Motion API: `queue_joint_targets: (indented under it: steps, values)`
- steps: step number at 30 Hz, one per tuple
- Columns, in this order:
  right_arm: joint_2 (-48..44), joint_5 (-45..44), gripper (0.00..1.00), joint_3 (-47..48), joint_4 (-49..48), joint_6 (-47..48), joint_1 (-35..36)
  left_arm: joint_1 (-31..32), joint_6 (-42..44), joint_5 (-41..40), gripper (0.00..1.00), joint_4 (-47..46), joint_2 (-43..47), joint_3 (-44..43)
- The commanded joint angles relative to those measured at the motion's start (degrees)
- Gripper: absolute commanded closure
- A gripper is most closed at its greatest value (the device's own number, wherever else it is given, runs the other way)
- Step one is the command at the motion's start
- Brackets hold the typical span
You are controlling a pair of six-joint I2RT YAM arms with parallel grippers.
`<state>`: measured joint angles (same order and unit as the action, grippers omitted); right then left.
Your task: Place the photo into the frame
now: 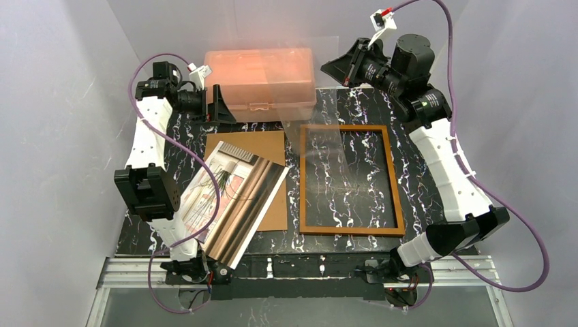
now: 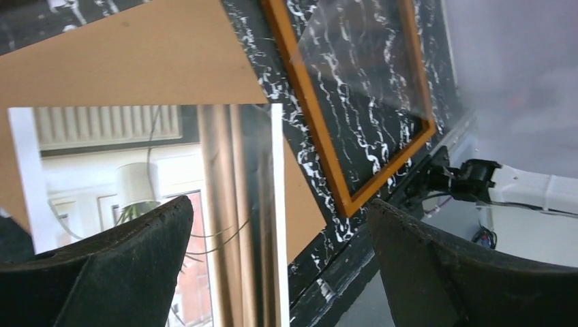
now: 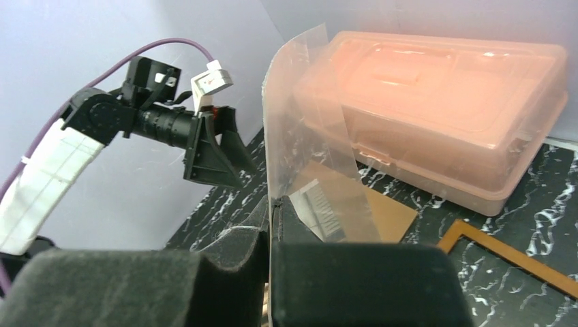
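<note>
The clear sheet (image 1: 319,144) hangs only from my right gripper, next to my left gripper's open fingers, so my left gripper should turn and pinch the sheet's free edge (image 1: 274,88).
The photo (image 1: 235,197) lies face up at a slant, partly on the brown backing board (image 1: 262,153), its near corner past the table's front edge. The frame (image 1: 347,180), thin orange-brown wood, lies flat to its right with the marbled table showing through. My left gripper (image 1: 221,109) hovers open and empty at the back left by the pink box; its wrist view looks down on the photo (image 2: 136,177) and frame (image 2: 320,136). My right gripper (image 1: 339,68) is raised at the back, shut on a clear transparent sheet (image 3: 307,136) that hangs down toward the frame.
A pink translucent plastic box (image 1: 261,82) stands at the back between the two grippers. The clear sheet (image 1: 326,143) reaches over the frame's back left part. Grey walls close in both sides. A metal rail (image 1: 300,269) runs along the front edge.
</note>
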<state>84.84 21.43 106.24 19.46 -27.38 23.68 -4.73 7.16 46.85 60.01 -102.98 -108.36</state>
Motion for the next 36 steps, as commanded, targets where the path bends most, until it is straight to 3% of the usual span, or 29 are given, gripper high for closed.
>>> queue_joint_targets:
  steps: [1,17,22,26,29,36]
  values:
    - [-2.20,5.01,0.94,0.53,-5.92,-5.48,-0.25,0.51,0.82,7.81,0.02,0.29,3.33,0.74]
    - [-2.49,15.10,0.95,-10.90,-34.23,-31.21,-2.42,-0.78,9.04,26.49,0.02,-4.10,13.24,12.83]
    - [-2.04,15.67,0.95,-13.73,-39.86,-35.52,-3.04,-0.89,9.45,33.13,0.06,-4.15,14.30,13.95]
    - [-1.38,16.31,0.96,-12.36,-39.94,-36.98,-3.29,-0.89,10.91,29.72,0.08,-4.11,14.27,14.32]
    - [-1.41,16.27,0.96,-9.60,-36.73,-35.33,-3.34,-1.09,12.29,26.57,0.03,-4.88,15.48,15.22]
    - [-2.62,16.70,0.97,-8.75,-36.42,-36.65,-3.34,-1.87,6.67,20.34,0.01,-18.97,20.86,22.77]
